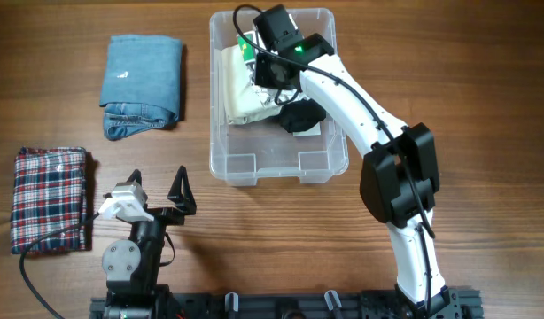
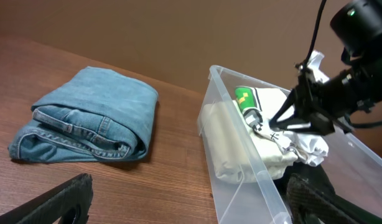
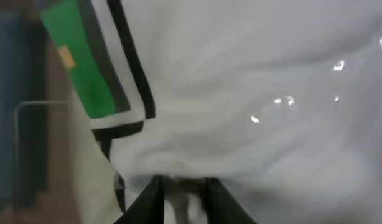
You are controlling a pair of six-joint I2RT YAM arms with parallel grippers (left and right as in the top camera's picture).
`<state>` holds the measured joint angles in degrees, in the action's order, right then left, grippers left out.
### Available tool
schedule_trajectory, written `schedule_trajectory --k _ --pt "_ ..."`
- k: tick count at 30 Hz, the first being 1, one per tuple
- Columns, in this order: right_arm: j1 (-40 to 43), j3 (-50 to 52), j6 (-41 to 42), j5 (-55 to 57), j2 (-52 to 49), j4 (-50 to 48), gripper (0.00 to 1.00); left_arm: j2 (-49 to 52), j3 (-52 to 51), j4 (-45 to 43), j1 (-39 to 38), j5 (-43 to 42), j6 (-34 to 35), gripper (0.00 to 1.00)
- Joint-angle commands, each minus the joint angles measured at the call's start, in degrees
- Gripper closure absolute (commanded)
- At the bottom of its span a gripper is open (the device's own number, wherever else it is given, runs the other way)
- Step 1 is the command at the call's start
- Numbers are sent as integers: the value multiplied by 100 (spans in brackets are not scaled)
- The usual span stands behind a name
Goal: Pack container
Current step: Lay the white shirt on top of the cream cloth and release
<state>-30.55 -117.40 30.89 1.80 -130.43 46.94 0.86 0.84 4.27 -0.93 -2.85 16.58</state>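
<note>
The white garment's far end (image 2: pixel 318 65) sticks up near the back rim of the container, so my right gripper should leave the middle of the garment and settle that end (image 1: pixel 291 17) inside.
The clear container (image 1: pixel 281 170) stands at the back centre of the table and also shows in the left wrist view (image 2: pixel 254 168). Inside it lie a cream-white garment with a green and black print (image 1: pixel 241 89) and a black item (image 1: pixel 300 116). My right gripper (image 1: pixel 263 81) reaches down into the container. In the right wrist view its fingers (image 3: pixel 183 182) are pinched shut on the white garment (image 3: pixel 253 81). My left gripper (image 1: pixel 157 188) is open and empty near the front left, its fingers at the lower corners of the left wrist view (image 2: pixel 188 190).
Folded blue jeans (image 1: pixel 143 84) lie left of the container and show in the left wrist view (image 2: pixel 91 118). A folded red and blue plaid cloth (image 1: pixel 49 199) lies at the far left front. The right arm (image 1: pixel 378 133) spans the container's right side.
</note>
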Motion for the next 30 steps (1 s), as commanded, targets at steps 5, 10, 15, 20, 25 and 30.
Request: schedule_trajectory --k 5,10,15,20,25,30 --pt "101 -439 -94 254 378 -984 75 -4 -48 -2 46 83 -118 0" --pt "101 -391 -94 461 -151 -1362 75 -4 -48 -2 46 83 -116 0" --pt "107 -391 -96 461 -761 -1550 80 -4 -48 -2 46 83 -116 0" --pt "127 -396 -280 472 -876 -1491 80 -4 -48 -2 46 83 -116 0" --pt "170 -415 -570 1154 -267 -1609 75 -4 -48 -2 46 83 -116 0" --pt "402 -411 -697 1366 -85 -1613 73 -4 -48 -2 46 83 -118 0"
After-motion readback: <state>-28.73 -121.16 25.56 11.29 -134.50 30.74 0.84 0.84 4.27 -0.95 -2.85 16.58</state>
